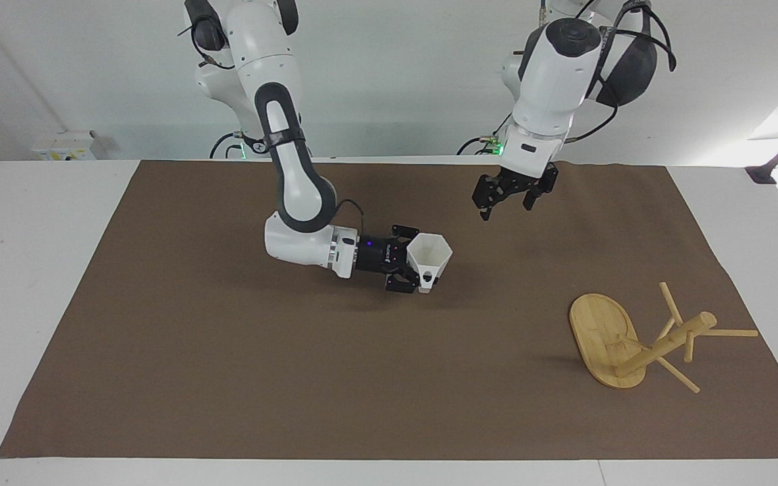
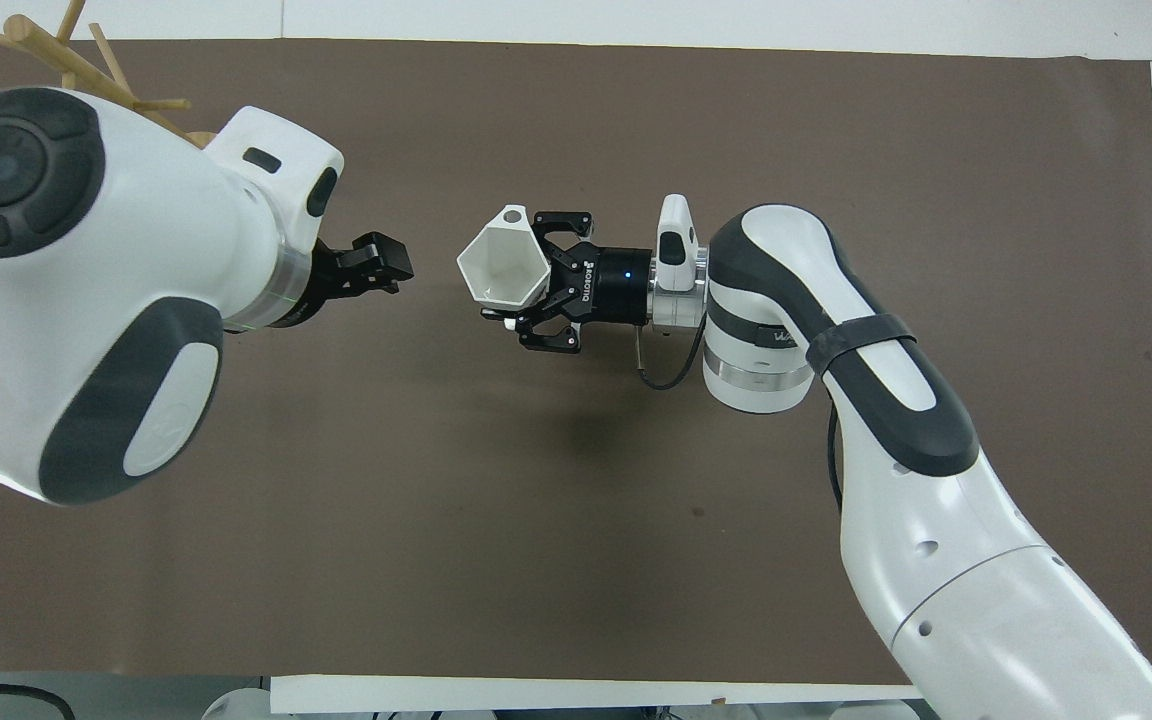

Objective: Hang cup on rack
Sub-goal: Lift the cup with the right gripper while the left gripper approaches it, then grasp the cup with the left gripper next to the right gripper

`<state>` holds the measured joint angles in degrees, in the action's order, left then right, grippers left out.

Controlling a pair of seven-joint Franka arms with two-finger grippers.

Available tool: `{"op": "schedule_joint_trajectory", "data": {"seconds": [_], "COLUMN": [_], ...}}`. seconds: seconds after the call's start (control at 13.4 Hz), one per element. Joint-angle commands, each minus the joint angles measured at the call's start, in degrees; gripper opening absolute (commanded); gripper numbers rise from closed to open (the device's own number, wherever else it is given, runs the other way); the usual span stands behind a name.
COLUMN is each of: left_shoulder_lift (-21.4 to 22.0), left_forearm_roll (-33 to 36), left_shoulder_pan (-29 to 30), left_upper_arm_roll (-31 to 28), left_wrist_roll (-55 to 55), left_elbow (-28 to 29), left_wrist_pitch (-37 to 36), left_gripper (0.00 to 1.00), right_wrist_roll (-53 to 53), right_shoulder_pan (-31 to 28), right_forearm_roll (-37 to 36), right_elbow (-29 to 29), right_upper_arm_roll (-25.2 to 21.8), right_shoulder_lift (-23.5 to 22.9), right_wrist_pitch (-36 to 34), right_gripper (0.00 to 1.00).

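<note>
The rack [image 1: 668,345] stands on my left gripper's side, far from my right gripper with the cup, so next my left gripper takes the cup by its rim [image 1: 444,241].
The white faceted cup [image 1: 429,253] [image 2: 499,268] hangs mouth up, low over the middle of the brown mat. My right gripper [image 1: 410,268] [image 2: 532,290] lies level and is spread around the cup's body, a finger on each side, with the holed handle off to the side by one finger. My left gripper [image 1: 507,197] [image 2: 379,266] hangs open in the air beside the cup, a gap apart from it and holding nothing. The bamboo rack [image 1: 632,337] stands on its oval base at the left arm's end of the mat. In the overhead view the left arm hides most of its base, but its post and pegs [image 2: 86,62] show.
A brown mat [image 1: 227,378] covers most of the white table [image 1: 24,270]. The bulky left arm [image 2: 86,290] fills one side of the overhead view. Cables and a small box [image 1: 65,145] sit along the table's edge by the arm bases.
</note>
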<state>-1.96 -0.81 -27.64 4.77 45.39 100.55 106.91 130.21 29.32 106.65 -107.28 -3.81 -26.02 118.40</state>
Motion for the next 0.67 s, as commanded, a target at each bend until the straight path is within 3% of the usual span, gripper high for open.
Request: {"op": "schedule_joint_trajectory", "data": {"seconds": [0.0,0.37,0.45,0.52,0.6], "left_shoulder_lift": [-2.34,-6.46,-7.26,-8.05,-8.14], "left_forearm_roll": [-0.86,-0.86,-0.95,-0.95,-0.86], "left_shoulder_pan": [-2.85,-4.08,-4.79,-5.05,-5.84], "left_upper_arm_roll": [-1.07,-1.07,-1.07,-1.07,-1.07], "left_wrist_roll": [4.87,5.85,7.33,10.91,11.39], "left_elbow": [0.35,0.61,0.61,0.61,1.04], "left_wrist_pitch": [4.26,7.34,8.40,8.93,9.19], "left_gripper": [1.00,0.99,0.91,0.20,0.00], "right_wrist_roll": [-0.31,-0.31,-0.31,-0.31,-0.31], "right_shoulder_pan": [0.83,1.09,1.09,1.00,1.09], "right_forearm_roll": [1.37,1.37,1.37,1.37,1.37], "right_elbow": [0.05,0.23,0.23,0.23,0.23], "right_upper_arm_roll": [-0.32,-0.32,-0.32,-0.32,-0.41], "right_shoulder_lift": [0.45,0.36,0.36,0.36,0.36], "right_wrist_pitch": [1.65,2.18,2.19,2.19,2.27], "right_gripper": [0.33,0.33,0.33,0.33,0.34]}}
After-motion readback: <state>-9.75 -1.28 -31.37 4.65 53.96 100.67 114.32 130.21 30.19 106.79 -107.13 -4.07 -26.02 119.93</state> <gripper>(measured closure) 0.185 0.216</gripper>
